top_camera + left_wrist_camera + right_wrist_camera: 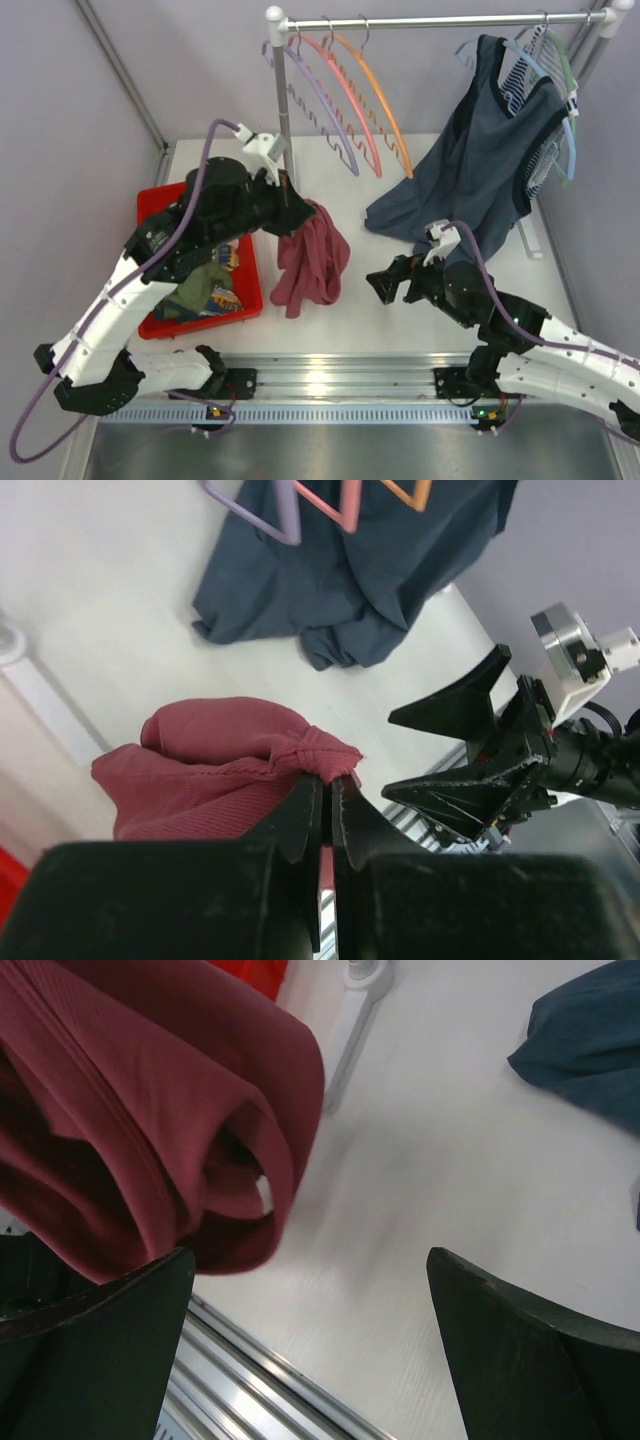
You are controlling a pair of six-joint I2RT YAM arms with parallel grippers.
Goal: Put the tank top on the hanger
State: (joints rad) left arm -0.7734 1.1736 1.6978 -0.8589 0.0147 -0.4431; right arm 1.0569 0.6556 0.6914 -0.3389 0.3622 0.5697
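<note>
The maroon tank top hangs bunched (314, 260) from the robot's left gripper, so the robot should first put it down on the table (350, 302), and then the right gripper should take another edge to spread it.
The maroon tank top (312, 260) hangs bunched from my left gripper (298, 207), which is shut on its top edge above the table. In the left wrist view the jaws pinch the cloth (230, 770) at the tips of my left gripper (330, 780). My right gripper (385, 285) is open and empty, just right of the hanging top; its view shows the cloth (150, 1110) at upper left, ahead of the left finger (100, 1330). The orange hanger (378, 105) hangs on the rail between the pink-red hanger and the blue-grey top.
A rail (440, 20) on a post (281, 110) holds a lilac hanger (320, 110), a pink-red hanger (348, 105) and a dark blue-grey top (470, 170) draping onto the table. A red bin (160, 215) with an olive garment (200, 285) sits at left.
</note>
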